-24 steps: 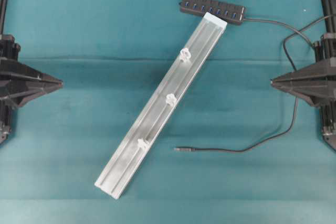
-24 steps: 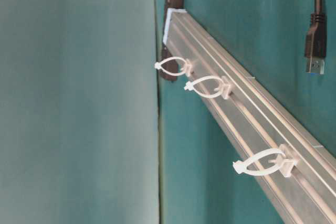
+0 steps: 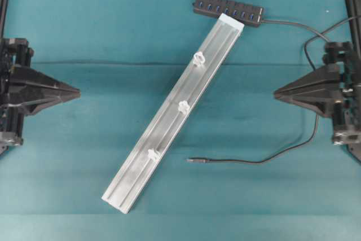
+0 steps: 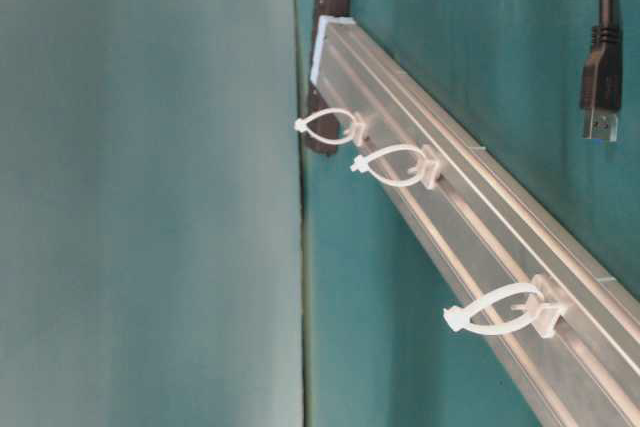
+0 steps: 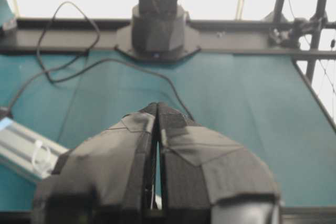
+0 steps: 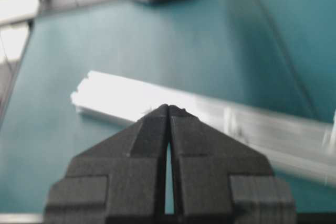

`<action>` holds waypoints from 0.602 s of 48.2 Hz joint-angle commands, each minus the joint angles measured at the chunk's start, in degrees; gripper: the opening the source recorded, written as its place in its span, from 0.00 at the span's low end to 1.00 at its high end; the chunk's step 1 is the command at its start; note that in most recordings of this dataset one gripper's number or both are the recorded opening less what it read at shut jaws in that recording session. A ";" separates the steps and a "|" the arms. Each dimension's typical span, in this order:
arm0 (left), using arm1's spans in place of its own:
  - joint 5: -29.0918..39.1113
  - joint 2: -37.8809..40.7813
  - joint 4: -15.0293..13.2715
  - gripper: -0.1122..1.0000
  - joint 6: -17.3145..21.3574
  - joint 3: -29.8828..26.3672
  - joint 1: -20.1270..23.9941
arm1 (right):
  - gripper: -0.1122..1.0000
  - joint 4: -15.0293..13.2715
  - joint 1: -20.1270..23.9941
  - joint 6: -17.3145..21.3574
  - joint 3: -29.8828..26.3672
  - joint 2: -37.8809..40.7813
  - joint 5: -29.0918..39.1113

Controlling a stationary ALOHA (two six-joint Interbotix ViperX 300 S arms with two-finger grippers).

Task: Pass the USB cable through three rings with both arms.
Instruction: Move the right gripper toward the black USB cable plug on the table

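The USB cable's plug (image 3: 197, 160) is clear of the rail, so my right gripper should keep going down to the straight cord (image 3: 221, 161) behind the plug and close there.
The USB cable (image 3: 265, 157) lies loose on the teal mat, its plug tip (image 3: 194, 161) just right of the rail's lower half; the cord curves up the right side to the black hub (image 3: 228, 8). Three white rings (image 3: 198, 58) (image 3: 184, 106) (image 3: 152, 154) sit along the slanted silver rail (image 3: 169, 122), and show as upright loops (image 4: 335, 127) (image 4: 392, 165) (image 4: 500, 312) in the table-level view. My left gripper (image 3: 78, 90) is shut and empty at the left edge, well clear of the rail. My right gripper (image 3: 275, 93) is shut and empty at the right, above the cable.
The hub lies across the rail's far end. A USB plug (image 4: 600, 97) shows at the upper right of the table-level view. In the left wrist view the right arm's base (image 5: 157, 22) stands across the mat.
Both grippers have moved inward toward the rail, the left one rightward and the right one leftward. Cable, rail and rings have not moved.
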 commanded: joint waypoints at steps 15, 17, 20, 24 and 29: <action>1.49 2.29 0.18 0.09 -0.09 -2.29 0.09 | 0.11 -0.44 2.29 0.53 -13.97 22.15 22.06; 1.49 2.29 0.18 0.09 -0.09 -2.37 0.09 | 0.11 -1.14 2.72 0.26 -15.91 24.96 24.87; 1.49 2.29 0.18 0.09 0.00 -2.55 0.18 | 0.11 -2.46 3.60 -0.53 -18.63 28.83 28.48; 1.49 2.29 0.18 0.09 0.18 -2.64 0.18 | 0.11 -3.16 4.75 -1.85 -22.32 33.93 31.90; 1.49 2.20 0.18 0.09 0.53 -2.72 0.18 | 0.11 -3.16 5.62 -3.34 -25.31 37.79 32.26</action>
